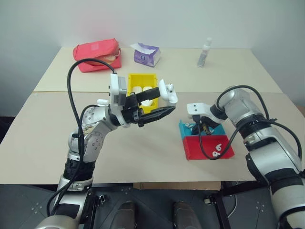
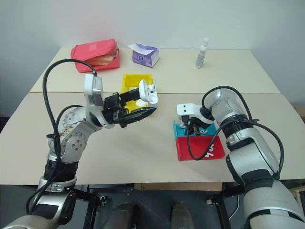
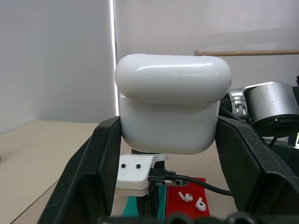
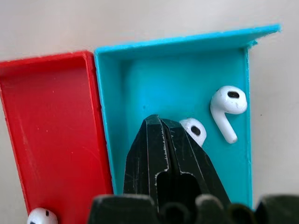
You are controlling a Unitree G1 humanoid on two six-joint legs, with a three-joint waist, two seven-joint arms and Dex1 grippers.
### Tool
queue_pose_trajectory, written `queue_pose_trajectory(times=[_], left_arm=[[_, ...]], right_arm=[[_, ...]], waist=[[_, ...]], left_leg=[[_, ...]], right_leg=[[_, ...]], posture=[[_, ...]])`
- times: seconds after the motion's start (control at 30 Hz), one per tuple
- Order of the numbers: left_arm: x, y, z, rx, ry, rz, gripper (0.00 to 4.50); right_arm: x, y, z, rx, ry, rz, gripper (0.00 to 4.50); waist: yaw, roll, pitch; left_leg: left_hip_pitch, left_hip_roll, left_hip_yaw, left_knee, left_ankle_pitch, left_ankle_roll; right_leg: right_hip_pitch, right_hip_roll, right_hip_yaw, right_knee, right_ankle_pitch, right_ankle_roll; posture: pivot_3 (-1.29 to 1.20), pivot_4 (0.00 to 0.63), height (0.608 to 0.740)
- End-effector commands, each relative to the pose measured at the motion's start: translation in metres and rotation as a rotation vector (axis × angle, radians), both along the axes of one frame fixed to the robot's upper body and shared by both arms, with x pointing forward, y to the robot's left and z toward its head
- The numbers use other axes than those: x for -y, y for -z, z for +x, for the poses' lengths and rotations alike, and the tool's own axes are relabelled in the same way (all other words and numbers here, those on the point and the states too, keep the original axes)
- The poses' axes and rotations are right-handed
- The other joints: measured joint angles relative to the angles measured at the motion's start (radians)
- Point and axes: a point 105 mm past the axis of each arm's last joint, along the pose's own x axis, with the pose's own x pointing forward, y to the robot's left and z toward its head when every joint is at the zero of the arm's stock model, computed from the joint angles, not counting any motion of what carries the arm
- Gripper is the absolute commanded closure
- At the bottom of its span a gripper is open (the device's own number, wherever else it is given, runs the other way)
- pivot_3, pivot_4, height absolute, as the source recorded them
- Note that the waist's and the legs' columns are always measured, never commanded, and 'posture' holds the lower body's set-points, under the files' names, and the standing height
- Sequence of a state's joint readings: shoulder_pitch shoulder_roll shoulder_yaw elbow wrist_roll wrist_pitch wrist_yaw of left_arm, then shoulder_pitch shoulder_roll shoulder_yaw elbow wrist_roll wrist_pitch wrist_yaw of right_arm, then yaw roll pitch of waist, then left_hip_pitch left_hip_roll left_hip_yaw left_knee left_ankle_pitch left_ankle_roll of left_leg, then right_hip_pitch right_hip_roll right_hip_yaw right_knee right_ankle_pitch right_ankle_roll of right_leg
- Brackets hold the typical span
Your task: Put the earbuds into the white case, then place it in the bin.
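My right gripper is closed and empty above the stem of the nearer earbud (image 4: 194, 130). I should open it, move over to the clear earbud (image 4: 229, 100) beyond and grab that one by its head.
The white case (image 1: 167, 93) hangs above the table just in front of the yellow bin (image 1: 138, 78), its lid tipped open. My left gripper (image 1: 164, 101) is shut on it, one black finger (image 3: 100, 163) against each side of the case (image 3: 170, 107). Pointing down into the teal tray (image 4: 163, 70), my right gripper (image 4: 156, 123) is shut. One earbud (image 4: 194, 128) peeks out beside its tip, and another earbud (image 4: 226, 109) lies free nearby. More earbuds (image 1: 217, 148) lie in the red tray (image 1: 193, 148).
White cases (image 1: 140, 89) lie inside the yellow bin. A red pouch (image 1: 97, 55), a purple tissue pack (image 1: 147, 54) and a small clear bottle (image 1: 204, 52) stand along the far side of the table. The right arm's black cable hangs over the red tray.
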State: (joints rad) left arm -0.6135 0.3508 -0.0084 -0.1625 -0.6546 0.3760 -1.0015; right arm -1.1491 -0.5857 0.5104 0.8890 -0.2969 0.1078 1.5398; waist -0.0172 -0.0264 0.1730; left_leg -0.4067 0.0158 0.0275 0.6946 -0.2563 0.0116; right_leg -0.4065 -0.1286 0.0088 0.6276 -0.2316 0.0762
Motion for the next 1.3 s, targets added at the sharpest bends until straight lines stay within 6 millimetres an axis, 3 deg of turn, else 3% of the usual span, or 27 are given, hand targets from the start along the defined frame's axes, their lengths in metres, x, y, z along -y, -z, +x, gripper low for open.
queue_pose_trajectory(times=[0.03, 0.33, 0.53, 0.8, 1.13, 1.3], left_arm=[[-0.001, -0.008, -0.007, 0.041, 0.007, -0.015, 1.73], [0.0, -0.009, -0.006, 0.045, 0.009, -0.013, 1.73], [0.001, -0.01, -0.005, 0.047, 0.02, -0.013, 1.73], [0.003, -0.011, -0.004, 0.051, 0.034, -0.009, 1.73], [0.002, -0.011, -0.005, 0.058, 0.035, -0.005, 1.73], [0.001, -0.011, -0.004, 0.057, 0.031, -0.001, 1.73]], right_arm=[[0.01, 0.0, 0.001, 0.007, -0.005, -0.05, 4.48], [0.015, -0.008, -0.001, 0.039, -0.055, -0.046, 4.48], [0.014, -0.027, 0.004, 0.083, -0.056, -0.033, 2.62], [0.012, -0.043, 0.006, 0.149, -0.098, -0.043, 2.62], [0.005, -0.041, 0.006, 0.219, -0.194, -0.054, 2.62], [-0.009, -0.047, 0.007, 0.2, -0.178, 0.008, 2.62]], waist=[[0.0, 0.0, 0.0], [0.0, 0.0, 0.0], [-0.001, 0.0, 0.0], [-0.001, 0.0, 0.0], [-0.001, 0.0, 0.0], [-0.001, 0.0, 0.0]], left_leg=[[0.0, 0.0, 0.0, 0.0, 0.0, 0.0], [0.0, 0.0, 0.0, 0.0, 0.0, 0.0], [0.0, 0.0, 0.0, 0.0, 0.0, 0.0], [0.0, 0.0, 0.0, -0.001, 0.0, 0.0], [0.0, 0.0, 0.0, -0.001, 0.0, 0.0], [0.0, 0.0, 0.0, -0.001, 0.0, 0.0]], right_leg=[[0.0, 0.0, 0.0, 0.0, 0.0, 0.0], [0.0, 0.0, 0.0, 0.0, 0.0, 0.0], [0.0, 0.0, 0.0, 0.0, 0.0, 0.0], [0.0, 0.0, 0.0, 0.0, 0.0, 0.0], [0.0, 0.0, 0.0, 0.0, 0.0, 0.0], [0.0, 0.0, 0.0, 0.0, 0.0, 0.0]], posture=[[0.0, 0.15, 0.74], [0.0, 0.15, 0.74], [0.0, 0.15, 0.74], [0.0, 0.15, 0.74], [0.0, 0.15, 0.74], [0.0, 0.15, 0.74]])
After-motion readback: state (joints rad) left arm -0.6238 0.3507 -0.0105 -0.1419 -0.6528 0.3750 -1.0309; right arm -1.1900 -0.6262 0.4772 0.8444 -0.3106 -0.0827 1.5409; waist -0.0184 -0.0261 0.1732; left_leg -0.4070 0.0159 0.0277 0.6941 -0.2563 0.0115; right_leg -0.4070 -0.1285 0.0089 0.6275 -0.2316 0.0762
